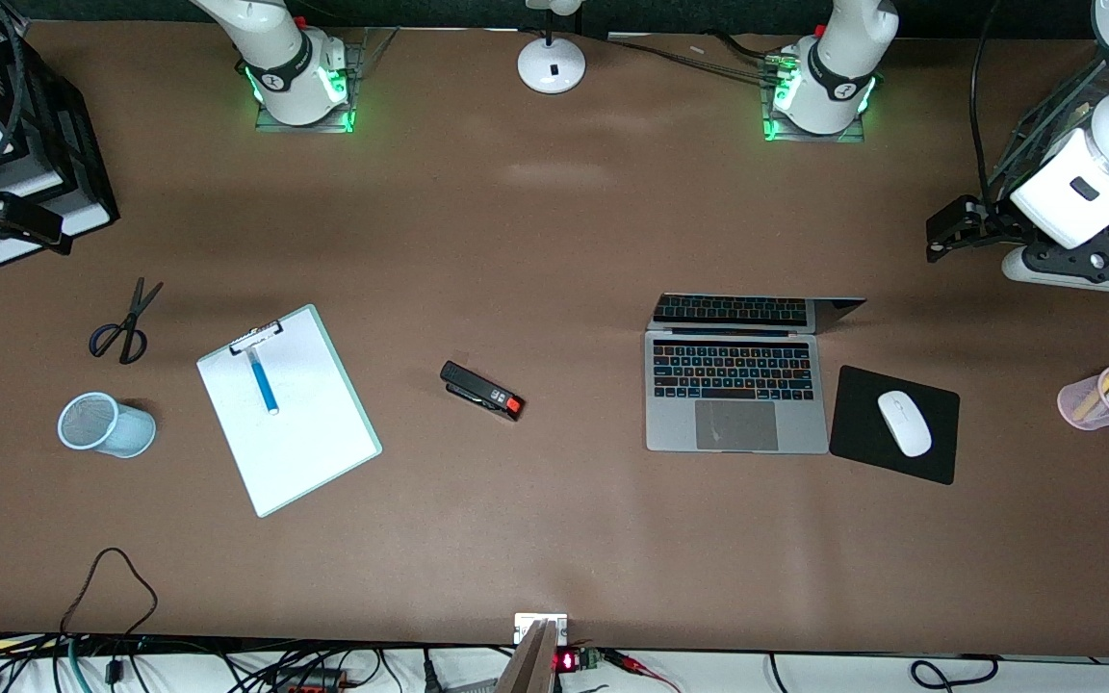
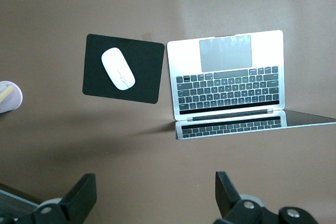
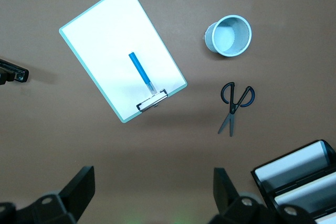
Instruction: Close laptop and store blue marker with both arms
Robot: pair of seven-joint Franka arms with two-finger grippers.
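The laptop's lid (image 1: 735, 310) is joined behind the keys by a hinge (image 1: 732, 333), so I expect it to swing down flat over a still base when I push it.
The laptop (image 1: 735, 399) lies open on the table toward the left arm's end, keys lit; it also shows in the left wrist view (image 2: 226, 72). The blue marker (image 1: 262, 380) lies on a white clipboard (image 1: 304, 443) toward the right arm's end and shows in the right wrist view (image 3: 140, 71). My left gripper (image 2: 156, 198) is open and empty, high over bare table beside the laptop's lid. My right gripper (image 3: 154, 192) is open and empty, high over bare table beside the clipboard's clip end. Both grippers show in the front view.
A black stapler (image 1: 481, 390) lies between clipboard and laptop. A white mouse (image 1: 904, 423) rests on a black pad (image 1: 863, 385). A pink cup of markers (image 1: 1108, 395), a light-blue mesh cup (image 1: 107, 424), scissors (image 1: 126, 322), a black paper tray (image 1: 15, 144) and a lamp base (image 1: 551, 65) stand around.
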